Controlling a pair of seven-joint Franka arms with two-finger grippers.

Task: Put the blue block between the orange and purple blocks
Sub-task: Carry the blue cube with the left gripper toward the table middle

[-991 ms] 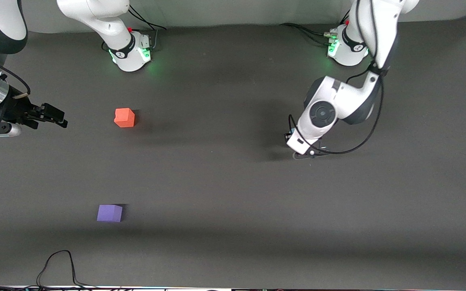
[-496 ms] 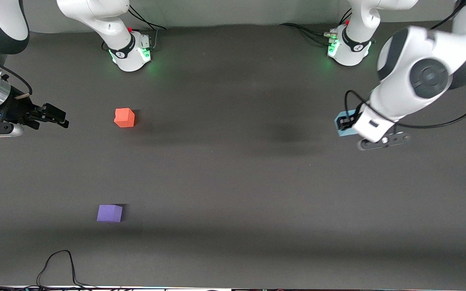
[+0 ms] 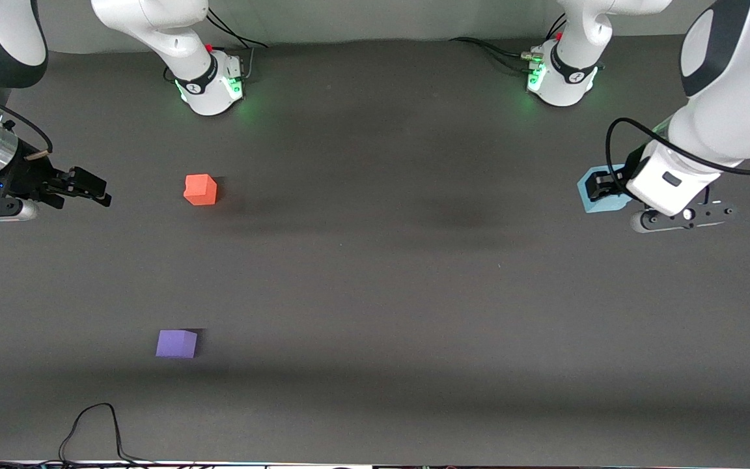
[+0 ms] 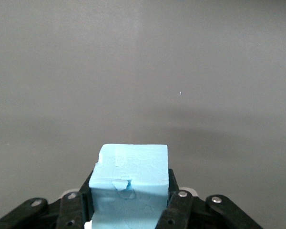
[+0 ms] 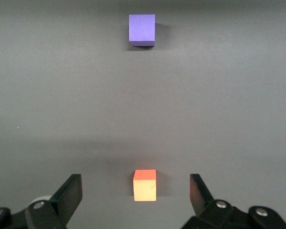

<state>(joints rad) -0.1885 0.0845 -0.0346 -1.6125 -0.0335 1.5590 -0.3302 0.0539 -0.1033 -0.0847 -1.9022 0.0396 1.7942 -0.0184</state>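
Observation:
Next, my left gripper puts the blue block down in the middle of the table (image 3: 382, 266) for my right gripper, because the gap (image 3: 189, 266) between the orange and purple blocks is too far away for my left gripper to reach.
My left gripper (image 3: 603, 185) is shut on the light blue block (image 3: 599, 193) and holds it in the air over the left arm's end of the table. In the left wrist view the blue block (image 4: 131, 183) fills the space between the fingers. The orange block (image 3: 200, 189) sits on the table toward the right arm's end. The purple block (image 3: 176, 343) lies nearer to the front camera than the orange one. My right gripper (image 3: 92, 189) is open and empty, up beside the orange block at the right arm's end. The right wrist view shows the orange block (image 5: 145, 185) and the purple block (image 5: 142, 29).
The dark grey table (image 3: 375, 293) is bare between the blocks and my left gripper. A black cable (image 3: 95, 423) loops at the table edge nearest the front camera. The two arm bases (image 3: 212, 85) stand along the edge farthest from that camera.
My left arm has risen and swung toward its own end of the table, carrying the blue block. The right arm and the orange and purple blocks have not moved.

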